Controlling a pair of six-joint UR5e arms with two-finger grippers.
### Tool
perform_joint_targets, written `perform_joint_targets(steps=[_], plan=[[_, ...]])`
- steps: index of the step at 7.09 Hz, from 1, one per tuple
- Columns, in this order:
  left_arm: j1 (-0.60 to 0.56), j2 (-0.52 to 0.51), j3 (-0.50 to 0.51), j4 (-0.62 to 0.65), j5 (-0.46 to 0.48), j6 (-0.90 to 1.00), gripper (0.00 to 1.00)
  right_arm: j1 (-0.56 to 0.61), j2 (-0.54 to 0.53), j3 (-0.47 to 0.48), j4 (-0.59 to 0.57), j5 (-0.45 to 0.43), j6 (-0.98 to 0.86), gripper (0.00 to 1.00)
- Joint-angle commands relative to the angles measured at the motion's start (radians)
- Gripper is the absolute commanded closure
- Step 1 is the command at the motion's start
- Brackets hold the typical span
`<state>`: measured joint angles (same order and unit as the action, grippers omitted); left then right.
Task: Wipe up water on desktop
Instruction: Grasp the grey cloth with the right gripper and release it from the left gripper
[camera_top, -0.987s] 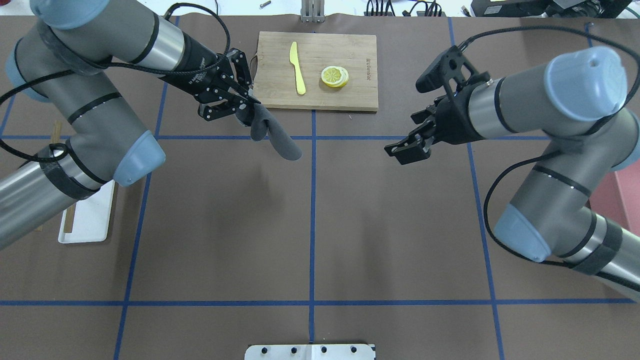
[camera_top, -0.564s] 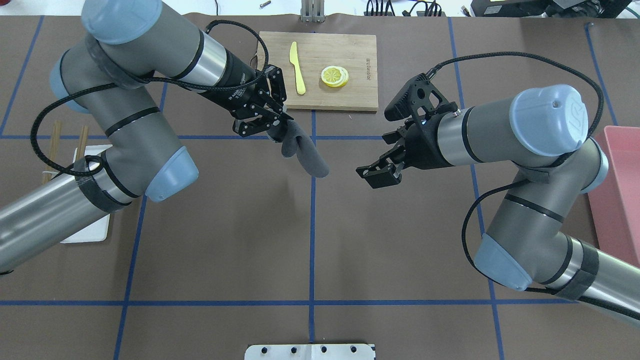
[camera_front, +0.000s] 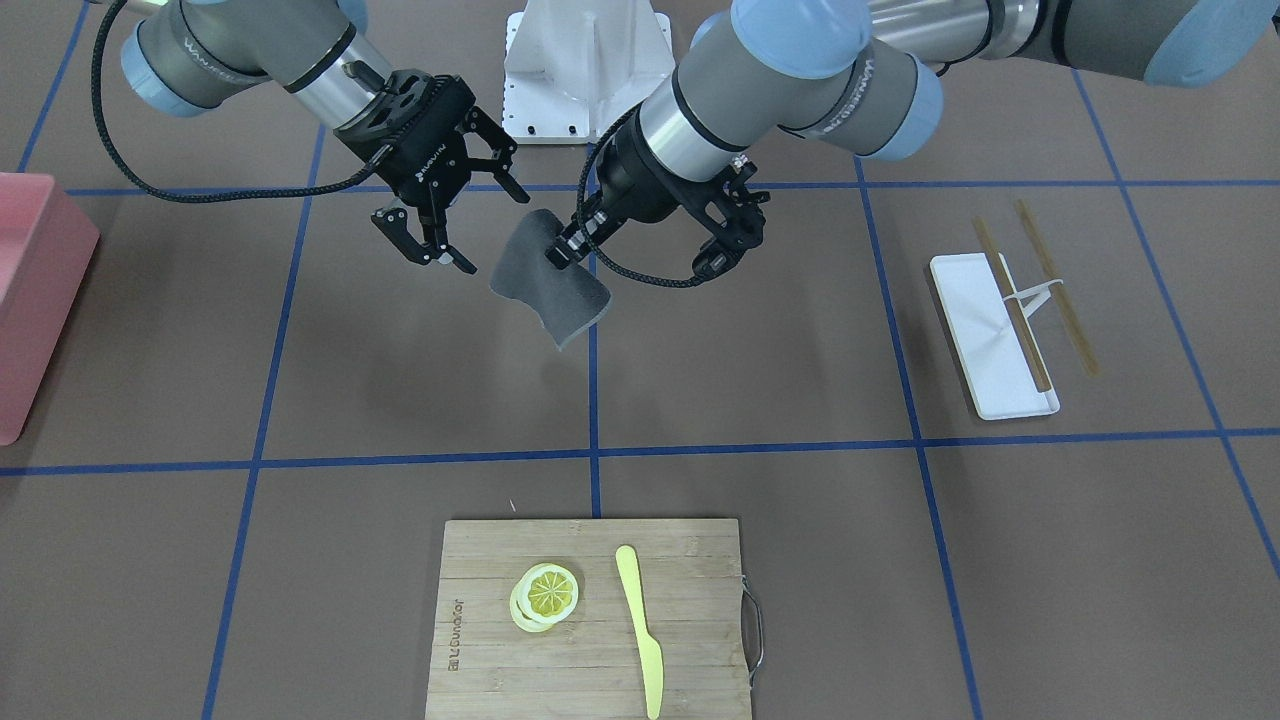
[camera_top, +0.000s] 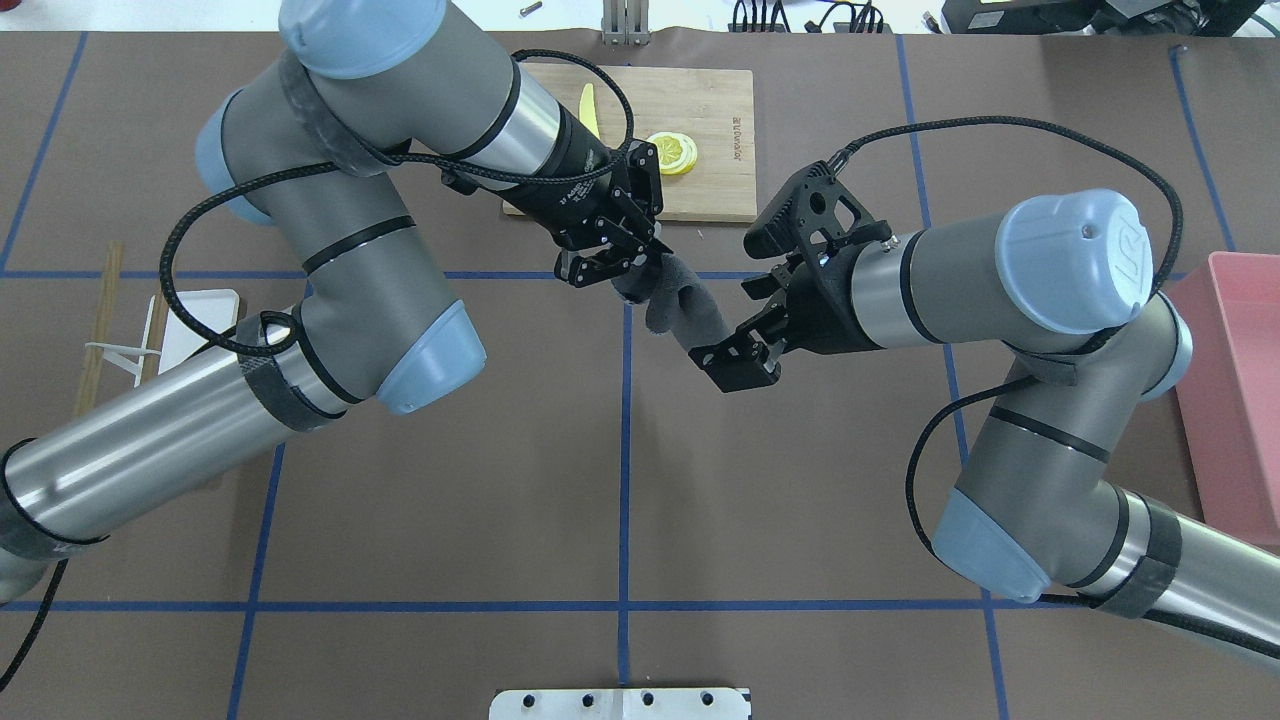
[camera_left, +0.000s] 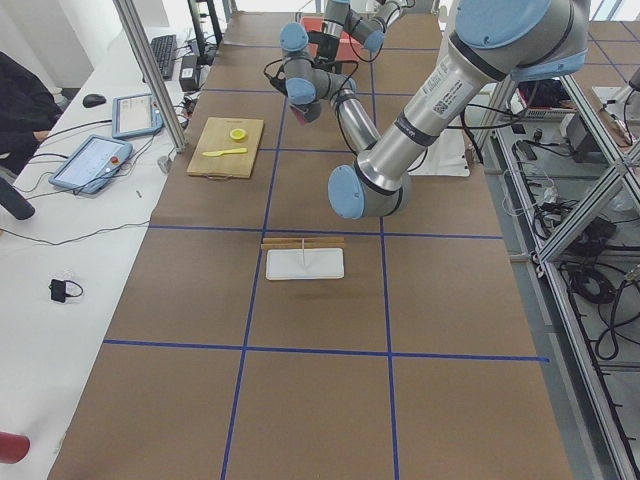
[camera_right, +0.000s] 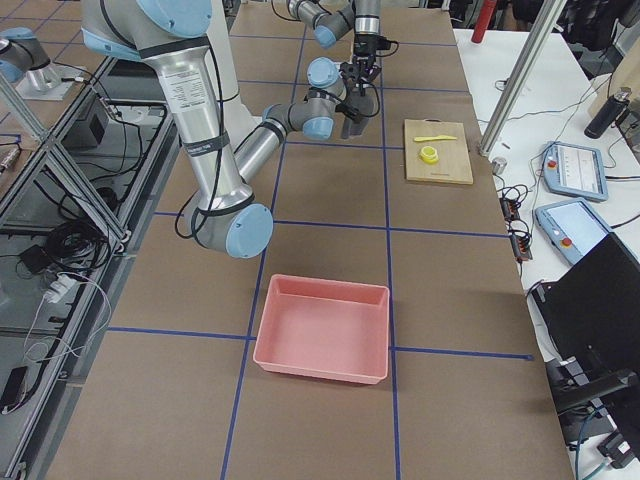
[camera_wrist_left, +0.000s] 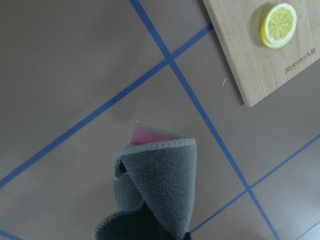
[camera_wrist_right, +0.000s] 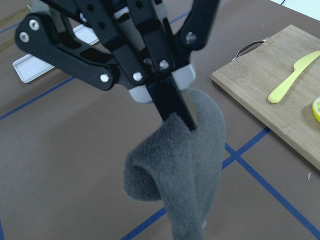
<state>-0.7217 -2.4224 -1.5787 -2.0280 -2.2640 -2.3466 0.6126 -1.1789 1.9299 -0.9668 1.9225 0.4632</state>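
The grey cloth (camera_front: 543, 281) will bunch up at my right gripper and spread out below when I carry it, because the cloth's lower edge (camera_wrist_right: 142, 173) curls softly.
My left gripper (camera_top: 648, 264) is shut on the top of a grey cloth (camera_top: 682, 305) and holds it hanging above the brown desktop (camera_top: 450, 500) near the middle blue tape line. In the right wrist view the left gripper (camera_wrist_right: 180, 117) pinches the cloth (camera_wrist_right: 187, 170) between its fingertips. The left wrist view shows the cloth (camera_wrist_left: 160, 185) with a pink underside. My right gripper (camera_top: 738, 330) is open and empty, just right of the cloth's lower end. In the front view the right gripper (camera_front: 462, 230) is beside the cloth (camera_front: 548, 285). I see no water on the desktop.
A bamboo cutting board (camera_top: 715, 150) with lemon slices (camera_top: 672, 152) and a yellow knife (camera_front: 640, 630) lies at the far middle. A white tray (camera_front: 990, 340) with chopsticks sits on my left. A pink bin (camera_top: 1235, 390) stands on my right.
The left gripper has carried the cloth right and nearer, toward the table's centre. The right gripper has moved left and now stands close beside the hanging cloth, still open.
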Motion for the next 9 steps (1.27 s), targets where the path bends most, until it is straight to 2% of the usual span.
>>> perform_joint_targets(steps=[1,2,4,6,8,9], plan=[[0.019,-0.017,0.009,0.002,0.001,-0.017,1.0,-0.013,0.001,0.0,0.0,-0.02,0.002,0.05],[0.027,-0.015,0.011,0.002,0.001,-0.017,1.0,-0.013,0.001,0.0,0.0,-0.022,0.018,0.18],[0.036,-0.014,0.011,0.002,0.023,-0.017,1.0,-0.013,-0.001,0.001,0.0,-0.02,0.05,0.54],[0.041,-0.012,0.012,0.002,0.035,-0.017,1.0,-0.013,-0.001,0.003,0.003,-0.017,0.098,1.0],[0.041,-0.004,0.009,-0.001,0.04,-0.001,1.0,-0.013,-0.001,0.004,0.013,-0.017,0.148,1.0],[0.041,0.003,0.005,0.0,0.108,0.009,0.53,-0.011,-0.004,0.009,0.013,-0.016,0.156,1.0]])
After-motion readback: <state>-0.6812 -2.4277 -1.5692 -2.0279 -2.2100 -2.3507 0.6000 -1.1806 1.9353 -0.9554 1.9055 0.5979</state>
